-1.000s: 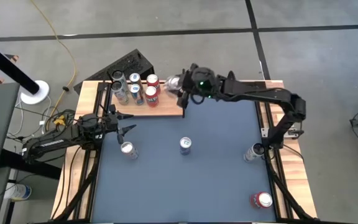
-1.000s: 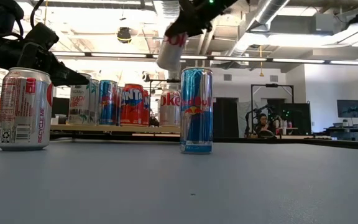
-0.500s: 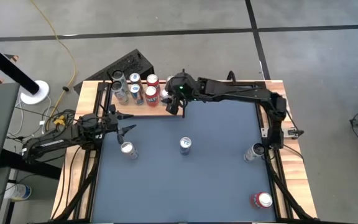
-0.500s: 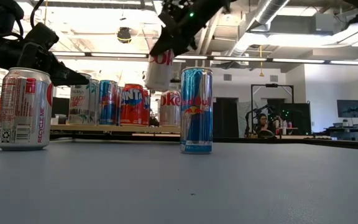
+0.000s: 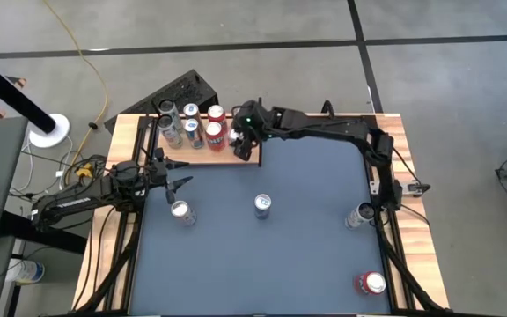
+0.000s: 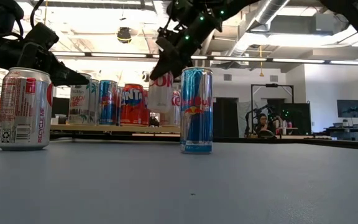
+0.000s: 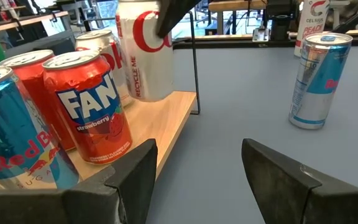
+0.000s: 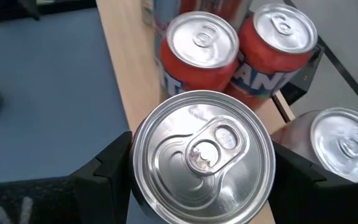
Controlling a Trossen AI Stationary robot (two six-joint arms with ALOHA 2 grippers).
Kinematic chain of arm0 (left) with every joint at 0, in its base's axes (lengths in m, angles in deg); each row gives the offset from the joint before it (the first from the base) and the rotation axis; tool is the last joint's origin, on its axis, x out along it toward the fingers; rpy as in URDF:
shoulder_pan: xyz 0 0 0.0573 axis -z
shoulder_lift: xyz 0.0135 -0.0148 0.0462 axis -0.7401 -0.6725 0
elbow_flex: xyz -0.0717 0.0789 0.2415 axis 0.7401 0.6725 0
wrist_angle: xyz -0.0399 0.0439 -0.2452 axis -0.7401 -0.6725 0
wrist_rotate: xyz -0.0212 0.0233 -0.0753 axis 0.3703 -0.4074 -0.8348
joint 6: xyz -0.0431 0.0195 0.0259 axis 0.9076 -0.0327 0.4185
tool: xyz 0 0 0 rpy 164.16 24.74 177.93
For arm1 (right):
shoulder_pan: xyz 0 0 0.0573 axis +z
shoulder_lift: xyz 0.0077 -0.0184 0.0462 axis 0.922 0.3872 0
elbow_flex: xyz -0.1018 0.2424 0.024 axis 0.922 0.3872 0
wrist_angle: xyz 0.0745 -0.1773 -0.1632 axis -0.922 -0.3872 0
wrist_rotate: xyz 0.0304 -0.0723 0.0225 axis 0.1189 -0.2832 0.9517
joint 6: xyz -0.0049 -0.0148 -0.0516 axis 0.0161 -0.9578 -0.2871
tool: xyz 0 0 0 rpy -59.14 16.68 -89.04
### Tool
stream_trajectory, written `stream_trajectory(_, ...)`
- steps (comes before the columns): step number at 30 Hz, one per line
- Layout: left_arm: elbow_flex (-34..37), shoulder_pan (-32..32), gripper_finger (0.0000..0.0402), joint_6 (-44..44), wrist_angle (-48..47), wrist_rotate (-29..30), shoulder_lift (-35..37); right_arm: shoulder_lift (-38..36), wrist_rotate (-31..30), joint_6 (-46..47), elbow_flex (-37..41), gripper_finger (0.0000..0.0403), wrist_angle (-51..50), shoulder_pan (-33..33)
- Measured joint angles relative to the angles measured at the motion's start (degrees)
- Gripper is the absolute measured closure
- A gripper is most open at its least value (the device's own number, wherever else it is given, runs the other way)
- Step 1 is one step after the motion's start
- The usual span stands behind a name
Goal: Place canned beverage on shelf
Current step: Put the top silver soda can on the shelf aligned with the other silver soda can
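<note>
My right gripper lowers the white cola can [image 6: 161, 96], which hangs upright above the free board corner [image 6: 164, 129] beside the strawberry soda can, next until its base rests there.
My right gripper [image 5: 246, 134] is over the right part of the shelf [image 5: 229, 157], a light wooden board at the table's far edge. It is shut on a white cola can [image 6: 161, 93], whose silver top [image 8: 202, 155] fills the right wrist view. Several other cans [image 5: 202, 126] stand on the board to its left, among them a strawberry soda can [image 7: 89, 106]. The white can's base [image 7: 151, 94] is still a little above the board. My left gripper [image 5: 181, 183] waits open at the table's left side, empty. My right gripper pinches the white can's upper side wall [image 7: 135, 28], just under the rim, between its two fingers [image 8: 107, 171]. The fingers slant down onto it from the table's right, one on each side of the top. The can stands upright below them.
On the blue tabletop stand a silver can [image 5: 180, 211], a slim blue can [image 5: 262, 205], another can [image 5: 359, 216] at the right edge and a red can [image 5: 370, 283] near the front right. A thin black shelf post [image 7: 194, 68] rises just right of the white can.
My right gripper has come down and toward the table's left, over the shelf's right part, still shut on the white can. The can was hanging tilted above the other cans; it now hangs upright, still a little above the board beside them.
</note>
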Motion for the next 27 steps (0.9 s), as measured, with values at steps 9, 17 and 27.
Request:
stream_trajectory(9,0.0,0.0,0.0177,0.0,0.0,0.0,0.0,2.2,2.8,-0.5,0.2,0.0142,0.2,-0.7)
stream_trajectory(17,0.0,0.0,0.0177,0.0,0.0,-0.1,0.0,4.1,2.5,-0.9,0.0,0.0142,0.3,-1.0)
stream_trajectory(27,0.0,0.0,0.0177,0.0,0.0,0.0,0.0,4.1,2.7,-2.4,0.0,0.0124,0.0,-1.3)
